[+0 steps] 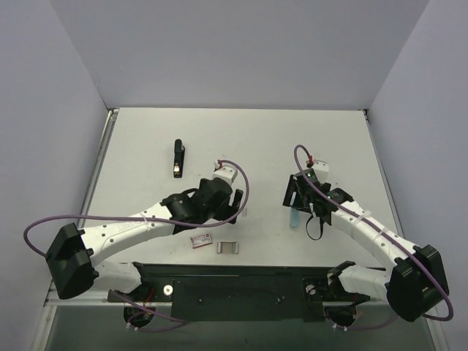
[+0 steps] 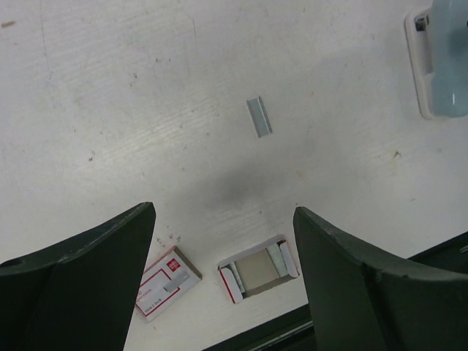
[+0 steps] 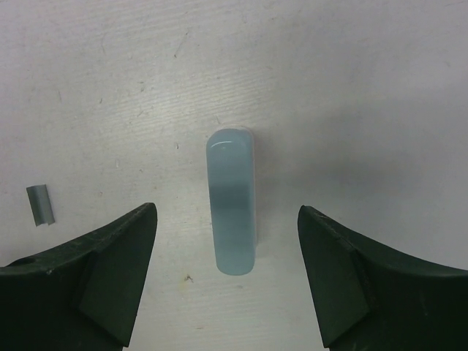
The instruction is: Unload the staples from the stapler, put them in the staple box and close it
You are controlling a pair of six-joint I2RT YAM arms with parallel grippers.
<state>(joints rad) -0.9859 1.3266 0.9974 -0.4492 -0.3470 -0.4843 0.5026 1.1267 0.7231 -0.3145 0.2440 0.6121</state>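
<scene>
My left gripper is far from the pale teal piece [image 1: 294, 219], so next my right gripper puts the piece down past the grey strip, where my left gripper can reach it.
The stapler [image 1: 178, 158], a narrow black bar with a pale tip, lies at the back left of the table and shows only in the top view, apart from both grippers. My left gripper [image 2: 223, 210] hangs open over the table's near middle with nothing between its fingers. A short grey strip of staples [image 2: 258, 117] lies loose ahead of it, also seen as the strip [image 3: 40, 205] in the right wrist view. My right gripper [image 3: 227, 210] is open over a pale teal oblong piece [image 3: 232, 201], one finger on each side and neither touching it.
A small red-and-white box [image 2: 167, 281] and its open inner tray [image 2: 257, 269] lie below the left gripper, near the table's front edge. The black base rail [image 1: 241, 291] runs along that edge. Grey walls enclose the table at the back and sides.
</scene>
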